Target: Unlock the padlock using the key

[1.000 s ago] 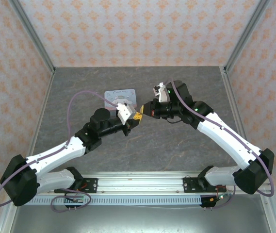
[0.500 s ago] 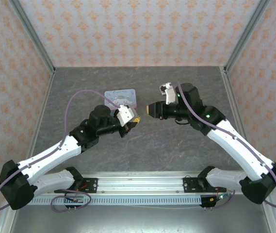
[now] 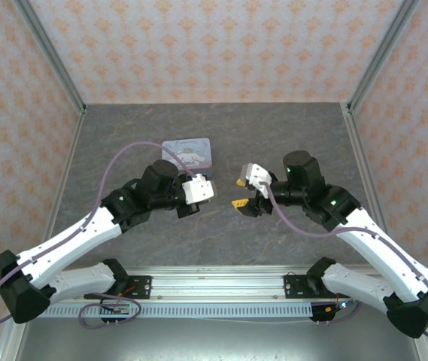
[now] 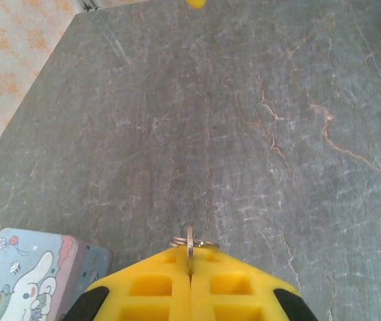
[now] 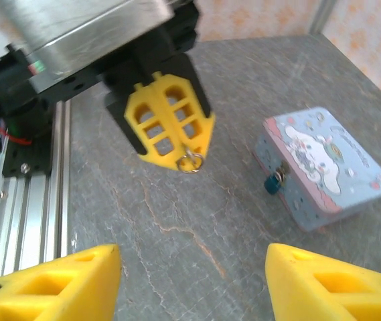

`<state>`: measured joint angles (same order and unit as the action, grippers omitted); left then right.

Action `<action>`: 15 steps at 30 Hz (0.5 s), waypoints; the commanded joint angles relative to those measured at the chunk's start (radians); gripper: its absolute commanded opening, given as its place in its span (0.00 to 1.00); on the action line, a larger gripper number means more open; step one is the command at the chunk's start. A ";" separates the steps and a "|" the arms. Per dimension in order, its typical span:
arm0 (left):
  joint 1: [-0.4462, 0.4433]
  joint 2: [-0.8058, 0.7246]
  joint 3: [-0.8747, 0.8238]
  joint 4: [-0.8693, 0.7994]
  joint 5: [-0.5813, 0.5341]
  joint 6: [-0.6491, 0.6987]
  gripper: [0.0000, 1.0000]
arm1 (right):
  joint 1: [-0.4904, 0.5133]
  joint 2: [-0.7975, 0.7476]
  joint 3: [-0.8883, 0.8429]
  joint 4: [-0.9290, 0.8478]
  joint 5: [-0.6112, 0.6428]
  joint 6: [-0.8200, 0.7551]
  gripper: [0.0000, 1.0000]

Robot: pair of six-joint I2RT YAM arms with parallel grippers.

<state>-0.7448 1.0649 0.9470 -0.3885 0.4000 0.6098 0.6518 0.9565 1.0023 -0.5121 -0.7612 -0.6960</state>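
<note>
I should take the key (image 4: 190, 239) by its ring end with my right gripper, because the key's ring end (image 5: 191, 162) pokes out beyond my left gripper's fingers. This will free the key's blade for the padlock.
My left gripper (image 4: 190, 257) is shut on the key (image 4: 190, 239), a thin silvery blade seen edge-on with its small ring sticking out past the yellow fingers. In the right wrist view the left gripper (image 5: 177, 157) hangs above the table with the key's ring (image 5: 191, 161) dangling at its tips. The tiny teal padlock (image 5: 271, 181) hangs on the front side of the light-blue cartoon tin (image 5: 324, 164), to the right of the key and apart from it. My right gripper (image 5: 193, 281) is open and empty, facing the left one across a gap.
The tin (image 3: 189, 153) sits on the grey stone-pattern table (image 3: 289, 135), just beyond the left gripper (image 3: 198, 189). The right gripper (image 3: 241, 203) hovers right of it. Patterned walls and metal posts bound the table; a rail runs along the near edge (image 3: 214, 284).
The two grippers, tips close together beside the tin a second ago, have separated. The right gripper has swung back toward the near side. The left wrist drew back, uncovering the tin.
</note>
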 commanded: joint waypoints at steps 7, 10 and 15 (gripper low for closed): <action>-0.017 0.011 0.062 -0.074 -0.019 0.115 0.00 | 0.031 0.087 -0.008 0.120 -0.119 -0.265 0.57; -0.019 0.022 0.074 -0.083 -0.019 0.118 0.00 | 0.035 0.103 -0.013 0.154 -0.121 -0.269 0.54; -0.023 0.033 0.086 -0.090 -0.012 0.124 0.00 | 0.046 0.139 0.000 0.179 -0.128 -0.270 0.46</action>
<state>-0.7540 1.0912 0.9939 -0.4526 0.3882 0.7094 0.6880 1.0817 1.0000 -0.3878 -0.8467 -0.9356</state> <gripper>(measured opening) 0.052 0.463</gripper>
